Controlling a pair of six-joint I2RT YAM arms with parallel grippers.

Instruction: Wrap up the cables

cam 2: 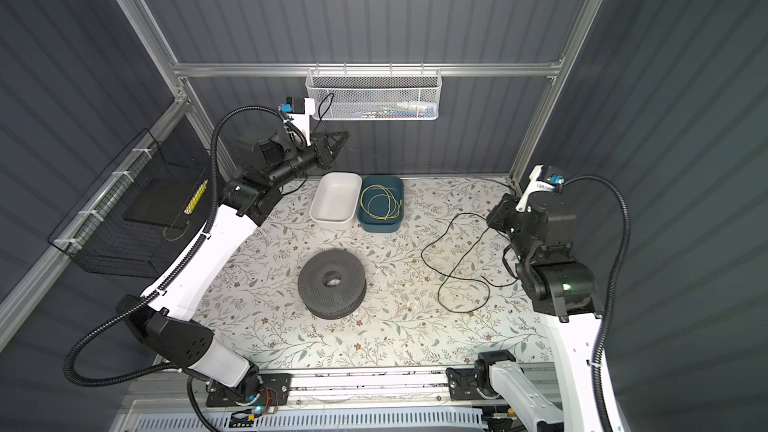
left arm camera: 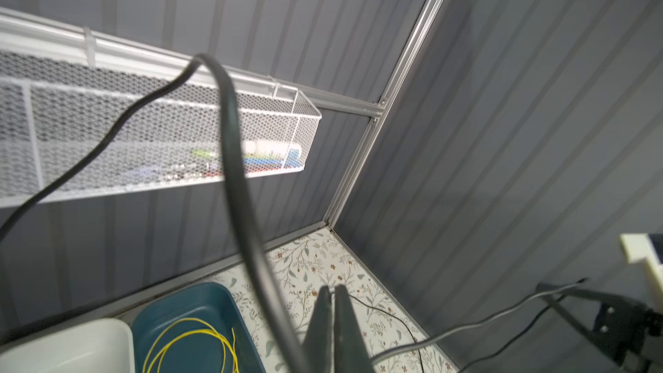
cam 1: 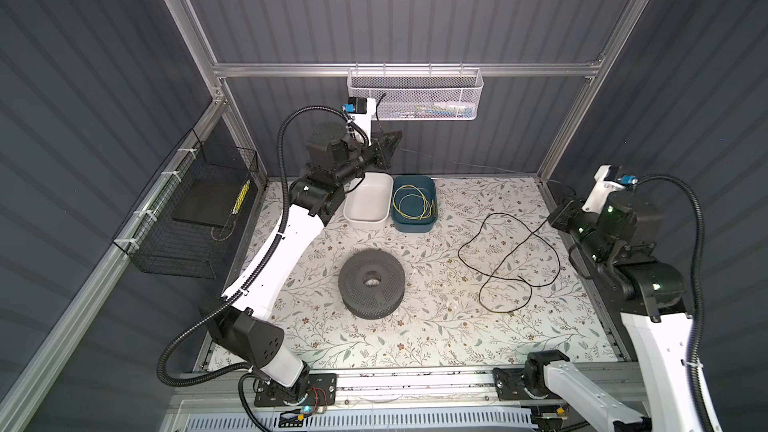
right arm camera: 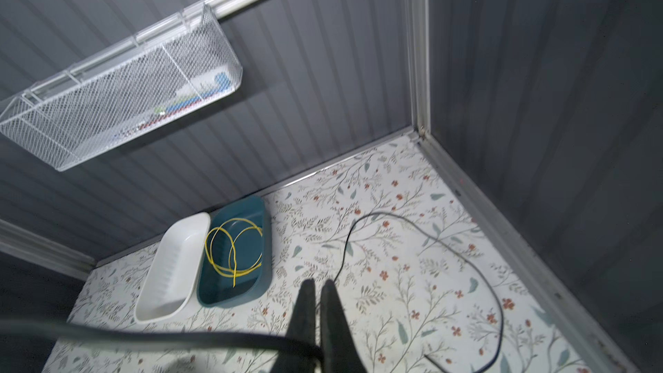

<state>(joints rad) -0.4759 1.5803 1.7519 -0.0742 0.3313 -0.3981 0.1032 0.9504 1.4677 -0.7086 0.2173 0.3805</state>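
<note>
The cable (cam 1: 480,164) runs taut between my spread grippers, so next my right gripper will come in low over the middle of the table while my left gripper keeps the cable held high.
The cable (cam 1: 459,250) is a thin black cord that runs taut between my grippers, while the rest of it lies in loose loops on the right half of the flowered table top, seen in both top views (cam 2: 422,251). My right gripper (cam 1: 555,216) is raised at the table's right edge. In the right wrist view it (right arm camera: 318,283) is shut, and the cable (right arm camera: 496,294) runs up between its fingertips. My left gripper (cam 1: 397,140) is raised near the back wall, above the bins. It (left arm camera: 333,294) is shut too, and the taut stretch of the cable runs from its tips to my right gripper.
A black perforated spool (cam 1: 353,280) stands mid-table. At the back sit a white bin (cam 1: 368,218) and a teal bin (cam 1: 413,227) that holds a yellow wire coil (cam 1: 411,201). A white mesh basket (cam 1: 415,93) hangs on the back wall, and a black wire basket (cam 1: 187,243) on the left wall.
</note>
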